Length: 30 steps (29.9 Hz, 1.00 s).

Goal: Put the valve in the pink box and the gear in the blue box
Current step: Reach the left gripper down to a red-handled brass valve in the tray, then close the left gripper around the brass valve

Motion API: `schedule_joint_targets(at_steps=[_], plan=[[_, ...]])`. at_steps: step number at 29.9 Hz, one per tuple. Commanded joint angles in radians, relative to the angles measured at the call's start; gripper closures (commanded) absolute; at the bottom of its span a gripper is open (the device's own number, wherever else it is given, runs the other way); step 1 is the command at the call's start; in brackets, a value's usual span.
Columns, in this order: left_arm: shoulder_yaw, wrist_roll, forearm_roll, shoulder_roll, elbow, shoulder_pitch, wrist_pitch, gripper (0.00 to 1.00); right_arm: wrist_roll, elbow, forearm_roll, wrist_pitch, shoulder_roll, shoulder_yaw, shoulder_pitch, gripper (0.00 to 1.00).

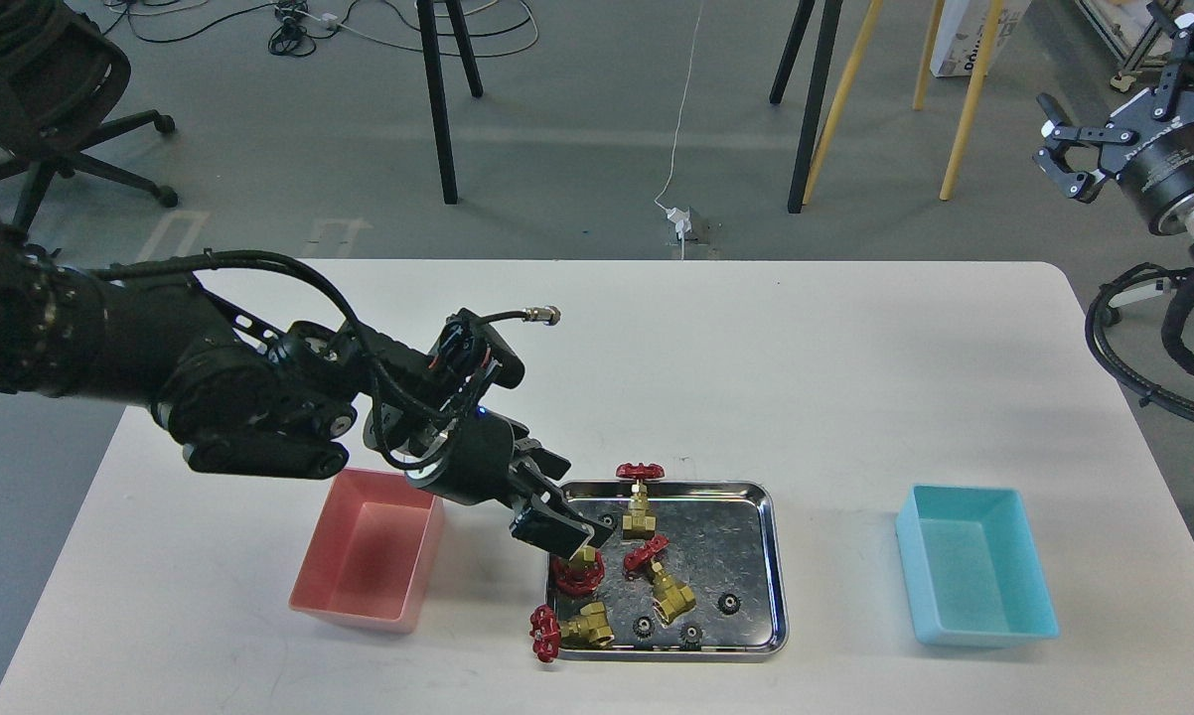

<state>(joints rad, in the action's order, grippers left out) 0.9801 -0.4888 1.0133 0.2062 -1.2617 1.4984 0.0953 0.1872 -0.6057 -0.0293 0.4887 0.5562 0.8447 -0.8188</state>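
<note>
I expect the brass valve [580, 572] to come free alone when I lift it, since the red wheel is next to the lower valve [571, 627] and both rims are apart.
Several valves lie in the steel tray [774, 566]. My left gripper [569, 536] is low over the tray's left side, open, its fingers on either side of one valve [579, 570], whose brass body is mostly hidden. Other valves lie at the tray's top [641, 511], middle [669, 588] and lower left [585, 626]. Small black gears [729, 602] lie scattered in the tray, one near my fingers [608, 520]. The pink box [369, 551] stands left of the tray and is empty. The blue box [974, 576] stands to the right, empty. My right gripper [1109, 89] is open and empty, high off the table's far right.
My left arm [239, 397] reaches across the table just above the pink box's far edge. A cable loop [1119, 348] of the right arm hangs past the table's right edge. Chair and stand legs are on the floor behind the table.
</note>
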Motion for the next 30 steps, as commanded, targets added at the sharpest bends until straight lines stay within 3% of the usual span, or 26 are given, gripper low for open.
schedule_joint_targets(at_steps=[1, 5, 14, 30], plan=[[0.002, 0.000, -0.001, -0.021, 0.022, -0.061, 0.041, 0.00, 0.000, 0.007, 0.000, 0.000, -0.002, -0.003, -0.002, 0.00], [0.002, 0.000, -0.001, -0.024, 0.036, -0.101, 0.095, 0.00, -0.002, 0.009, 0.000, 0.000, -0.002, -0.003, -0.005, 0.00], [0.002, 0.000, 0.001, -0.027, 0.100, -0.159, 0.109, 0.02, -0.002, 0.009, 0.000, 0.000, -0.019, 0.002, -0.054, 0.00], [0.009, 0.000, 0.011, -0.030, 0.185, -0.236, 0.152, 0.15, -0.002, 0.006, -0.001, 0.000, -0.021, 0.004, -0.063, 0.00]])
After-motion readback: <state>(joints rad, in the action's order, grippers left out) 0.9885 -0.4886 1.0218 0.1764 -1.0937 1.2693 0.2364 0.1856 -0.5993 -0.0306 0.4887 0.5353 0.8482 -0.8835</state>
